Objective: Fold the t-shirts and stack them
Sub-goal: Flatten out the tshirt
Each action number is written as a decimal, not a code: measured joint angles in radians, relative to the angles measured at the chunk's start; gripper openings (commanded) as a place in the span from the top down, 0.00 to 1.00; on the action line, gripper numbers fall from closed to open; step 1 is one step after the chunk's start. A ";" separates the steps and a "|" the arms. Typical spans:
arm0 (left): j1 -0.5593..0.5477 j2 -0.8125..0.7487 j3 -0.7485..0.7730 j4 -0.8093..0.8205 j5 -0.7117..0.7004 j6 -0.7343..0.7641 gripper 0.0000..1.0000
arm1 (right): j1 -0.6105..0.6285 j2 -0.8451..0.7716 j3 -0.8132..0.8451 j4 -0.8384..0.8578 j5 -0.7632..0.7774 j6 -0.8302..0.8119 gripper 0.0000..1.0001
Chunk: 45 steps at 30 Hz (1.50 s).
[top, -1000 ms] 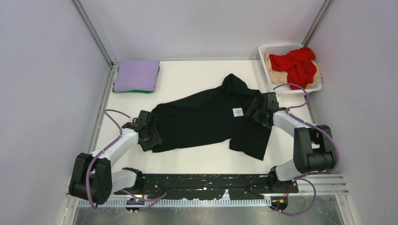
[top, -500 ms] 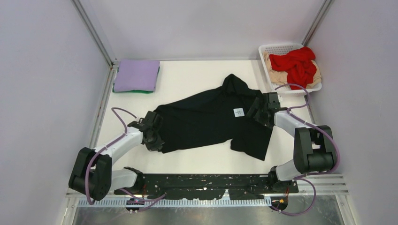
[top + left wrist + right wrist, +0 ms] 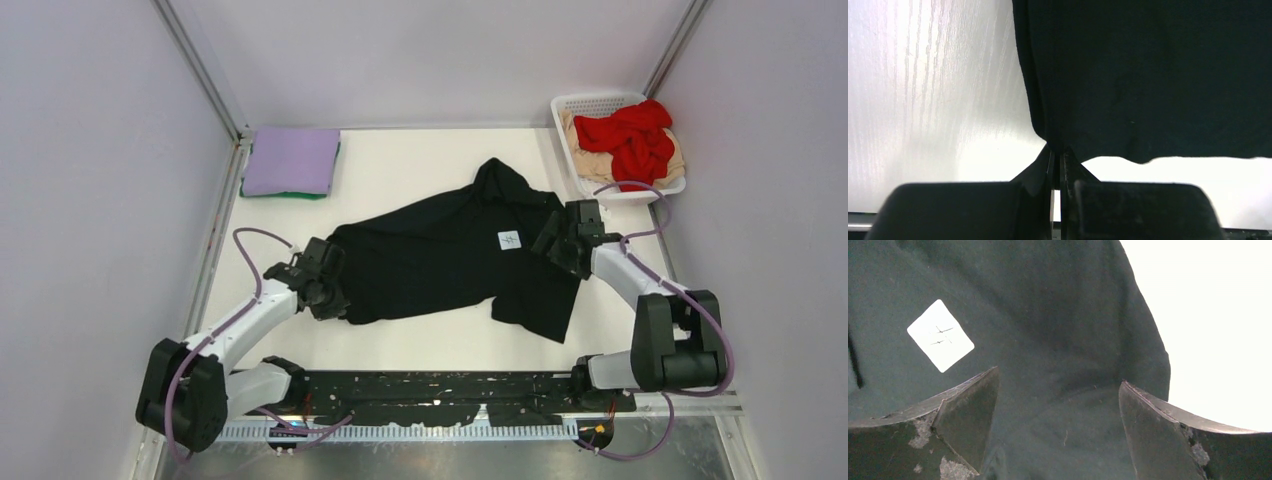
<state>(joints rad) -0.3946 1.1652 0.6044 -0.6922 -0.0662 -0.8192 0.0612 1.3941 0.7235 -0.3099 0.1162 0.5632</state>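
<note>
My gripper will lift the black t-shirt (image 3: 430, 265) and swing it outward, and the t-shirt will open into a much deeper sheet, because folds gather (image 3: 490, 190) along the t-shirt's far edge.
A black t-shirt (image 3: 450, 265) lies crumpled across the middle of the table, a white label (image 3: 508, 239) showing on it. My left gripper (image 3: 333, 300) is shut on its lower left corner; in the left wrist view the cloth (image 3: 1148, 75) bunches into the closed tips (image 3: 1057, 150). My right gripper (image 3: 560, 245) stands open over the shirt's right side, with fabric (image 3: 1058, 405) lying between its spread fingers (image 3: 968, 410). A folded lavender shirt (image 3: 292, 158) lies on a green one (image 3: 285, 194) at the back left. Red (image 3: 630, 135) and beige (image 3: 590, 160) shirts fill the basket.
The white lattice basket (image 3: 597, 104) stands at the back right corner. Grey walls and metal posts enclose the table on three sides. A black perforated rail (image 3: 440, 392) runs along the near edge between the arm bases.
My left gripper has closed on the black shirt's lower left corner and shifted slightly right and back. The right gripper has stayed open, edging a little toward the near right.
</note>
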 measured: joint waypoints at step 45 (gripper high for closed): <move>-0.001 -0.113 -0.001 -0.002 -0.055 0.050 1.00 | 0.245 -0.298 -0.206 -0.467 0.058 0.245 0.62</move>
<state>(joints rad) -0.3954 1.0519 0.6033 -0.6937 -0.1207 -0.7689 0.3058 1.0962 0.5171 -0.7773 0.1738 0.8085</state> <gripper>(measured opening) 0.031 0.504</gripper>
